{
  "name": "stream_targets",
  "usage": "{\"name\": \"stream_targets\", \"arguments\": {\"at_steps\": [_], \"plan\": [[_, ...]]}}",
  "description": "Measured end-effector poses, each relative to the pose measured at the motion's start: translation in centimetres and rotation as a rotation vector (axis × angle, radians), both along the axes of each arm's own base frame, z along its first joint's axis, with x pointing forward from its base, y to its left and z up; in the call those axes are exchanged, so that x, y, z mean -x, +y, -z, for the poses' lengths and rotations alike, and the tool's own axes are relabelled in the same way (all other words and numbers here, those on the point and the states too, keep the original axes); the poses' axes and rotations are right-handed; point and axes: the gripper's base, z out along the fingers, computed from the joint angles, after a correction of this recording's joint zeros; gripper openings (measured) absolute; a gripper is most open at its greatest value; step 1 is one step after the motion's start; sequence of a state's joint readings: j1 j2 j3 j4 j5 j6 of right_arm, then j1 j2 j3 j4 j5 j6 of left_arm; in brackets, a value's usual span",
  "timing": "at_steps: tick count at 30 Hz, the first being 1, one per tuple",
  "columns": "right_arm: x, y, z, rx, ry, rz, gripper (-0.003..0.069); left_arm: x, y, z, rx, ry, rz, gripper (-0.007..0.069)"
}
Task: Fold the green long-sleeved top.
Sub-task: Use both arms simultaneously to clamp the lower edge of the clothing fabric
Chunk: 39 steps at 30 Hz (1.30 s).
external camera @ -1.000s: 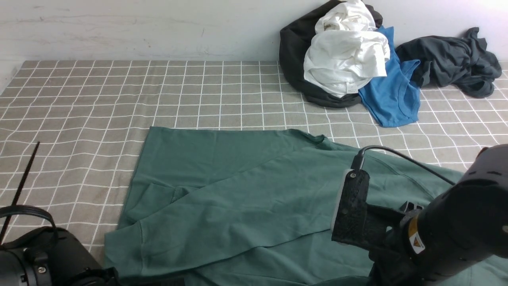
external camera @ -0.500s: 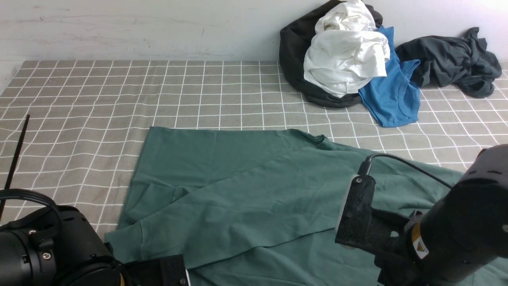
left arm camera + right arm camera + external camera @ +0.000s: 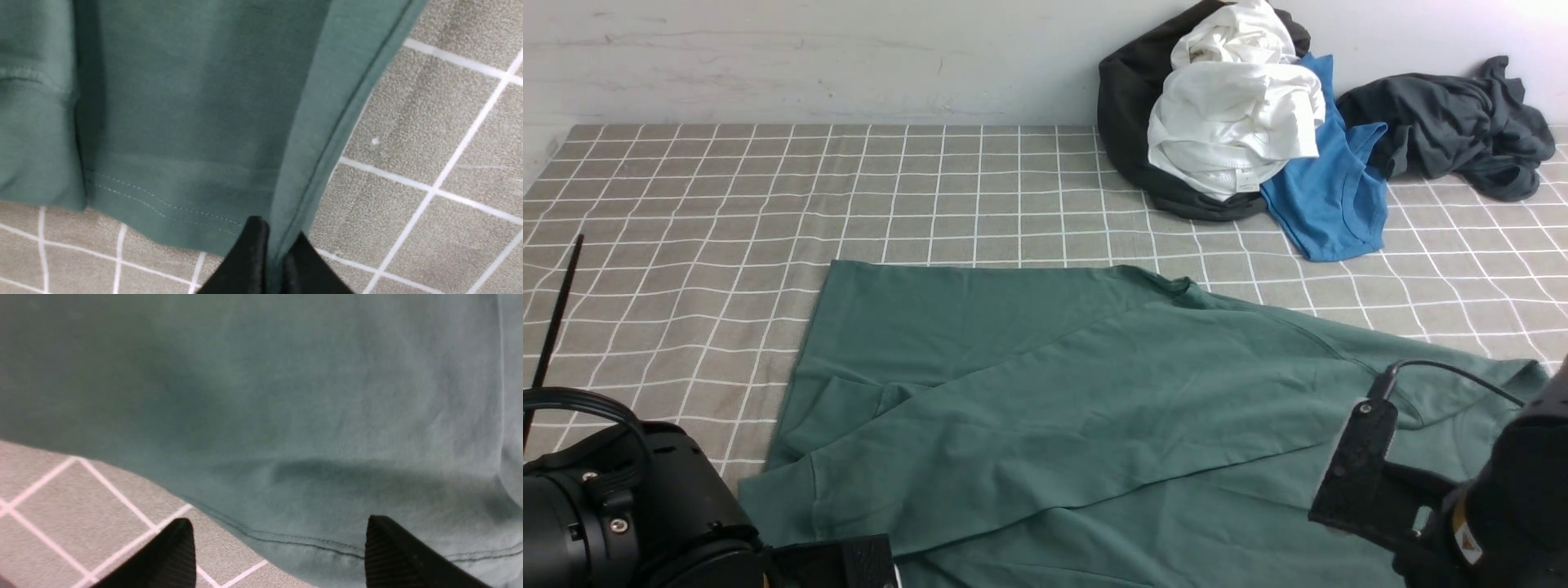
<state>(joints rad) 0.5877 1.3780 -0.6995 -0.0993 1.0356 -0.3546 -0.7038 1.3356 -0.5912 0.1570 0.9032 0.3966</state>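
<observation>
The green top's far side [image 3: 954, 305] is spread flat across the checked cloth, so it should stay in place when I bring the green top's near edge [image 3: 314, 542] over.
The green long-sleeved top [image 3: 1045, 408] lies spread on the checked cloth, one sleeve folded across its body with the cuff at the near left. My left gripper [image 3: 276, 245] is shut on the top's stitched edge [image 3: 310, 171] near the hem corner; its jaws are hidden in the front view behind the arm at the near left. My right gripper [image 3: 278, 539] is open over the top's near seam [image 3: 294, 541], one finger above bare cloth, the other above fabric [image 3: 286, 396]. Its jaws do not show in the front view. The neck label and chest logo are hidden.
A pile of black, white [image 3: 1233, 122] and bright blue [image 3: 1331, 196] garments sits at the back right, with a dark grey garment [image 3: 1454, 122] beside it. A wall runs along the far edge. The grey checked tablecloth [image 3: 768, 188] shows at left and back.
My right arm has drawn back towards the near right and lower, uncovering more of the top. My left arm rose a little and has since barely moved.
</observation>
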Motion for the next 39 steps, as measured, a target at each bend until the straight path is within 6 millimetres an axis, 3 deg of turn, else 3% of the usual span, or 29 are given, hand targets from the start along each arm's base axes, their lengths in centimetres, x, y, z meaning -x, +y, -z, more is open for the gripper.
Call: {"name": "stream_targets", "arguments": {"at_steps": [8,13,17,23,24,26,29,35,39], "plan": [[1.7,-1.5,3.1,0.033,0.024,-0.135,0.0513,-0.1,-0.1,0.0,0.01,-0.007,0.0,-0.0006],[1.4,-1.7,3.4,0.049,-0.027,-0.239,0.0507,-0.2,-0.2,0.0,0.026,-0.021,0.001,-0.0006],[0.9,-1.8,3.3,0.075,-0.082,-0.302,0.0452,-0.3,-0.3,0.0,0.037,-0.03,0.002,-0.0006],[0.6,-1.8,3.2,0.088,-0.102,-0.343,0.0232,-0.3,-0.3,0.0,0.038,-0.03,0.001,-0.0006],[0.7,-1.8,3.3,0.08,-0.097,-0.345,0.0148,-0.3,-0.3,0.0,0.038,-0.03,0.001,-0.0006],[0.8,-1.6,3.3,0.066,-0.087,-0.35,0.0067,-0.3,-0.4,0.0,0.039,-0.031,0.0,-0.0006],[1.0,-1.4,3.3,0.04,-0.07,-0.343,0.0,-0.3,-0.4,0.0,0.045,-0.036,-0.001,-0.0006],[1.5,-1.3,3.4,0.011,-0.019,-0.306,-0.0001,-0.4,-0.5,0.0,0.054,-0.043,-0.001,-0.0006],[1.8,-1.0,3.5,-0.024,0.007,-0.311,0.0053,-0.4,-0.6,0.0,0.065,-0.042,-0.007,-0.0006]]}}
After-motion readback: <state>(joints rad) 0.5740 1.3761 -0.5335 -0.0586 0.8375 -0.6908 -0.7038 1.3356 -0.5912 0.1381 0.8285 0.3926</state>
